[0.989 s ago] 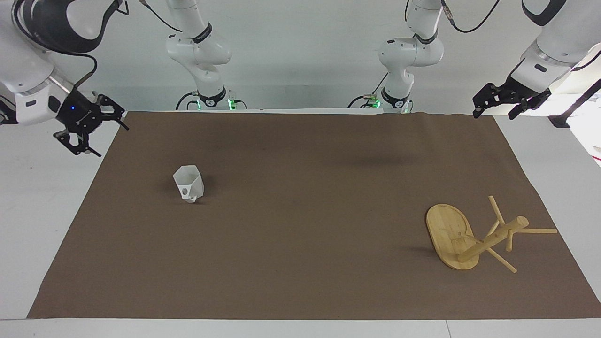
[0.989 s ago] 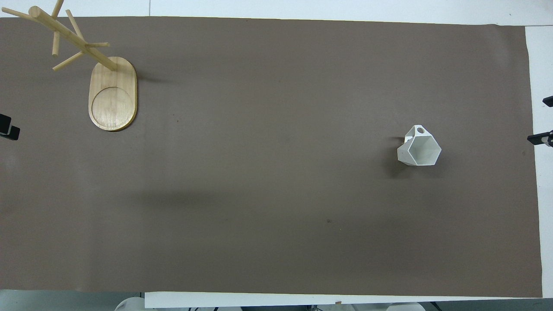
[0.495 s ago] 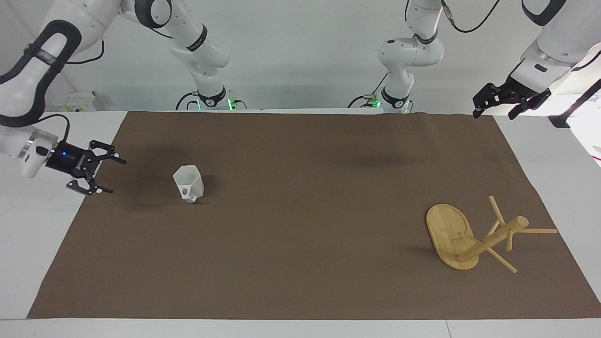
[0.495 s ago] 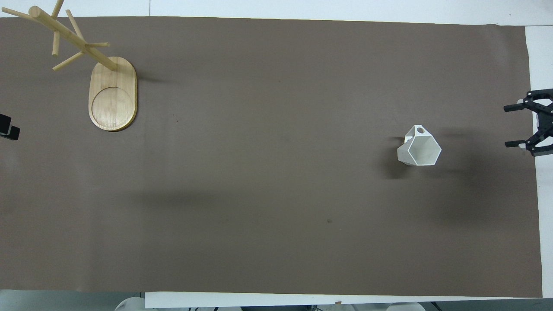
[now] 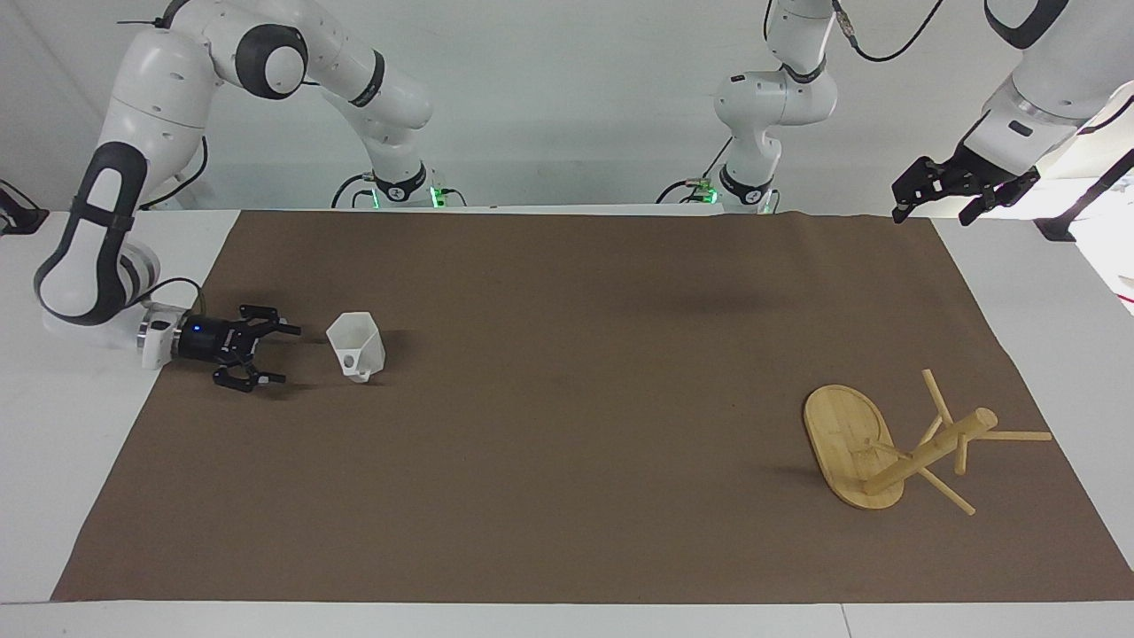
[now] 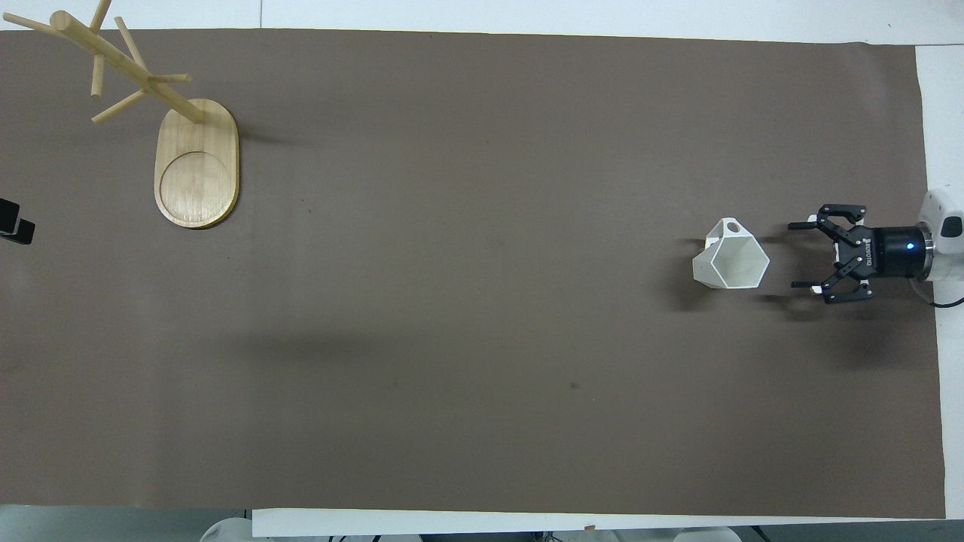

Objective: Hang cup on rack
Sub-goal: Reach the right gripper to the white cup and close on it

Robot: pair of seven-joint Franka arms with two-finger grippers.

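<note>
The open loop of the cup's handle (image 6: 728, 226) looks wider than a thin rack peg (image 6: 172, 78). The cup's handle should slip over the peg when I hang the cup.
The white faceted cup (image 5: 356, 346) (image 6: 732, 257) stands mouth up on the brown mat, toward the right arm's end, with its handle on the side farther from the robots. My right gripper (image 5: 290, 355) (image 6: 797, 256) lies level just above the mat beside the cup. It is open, its fingers point at the cup, and a small gap separates them from it. The bamboo rack (image 5: 852, 447) (image 6: 197, 162) stands on its oval base toward the left arm's end, its pegs bare. My left gripper (image 5: 930, 218) waits open, raised near the middle of the mat's side edge at the left arm's end.
The brown mat (image 5: 567, 496) (image 6: 467, 339) covers most of the white table. The rack's thin pegs (image 5: 1014, 435) stick out sideways from its post. Only the cup and the rack rest on the mat.
My right arm has swung down from beyond the mat's edge, turned its gripper level and brought it low toward the cup. The left arm, the cup and the rack have not moved.
</note>
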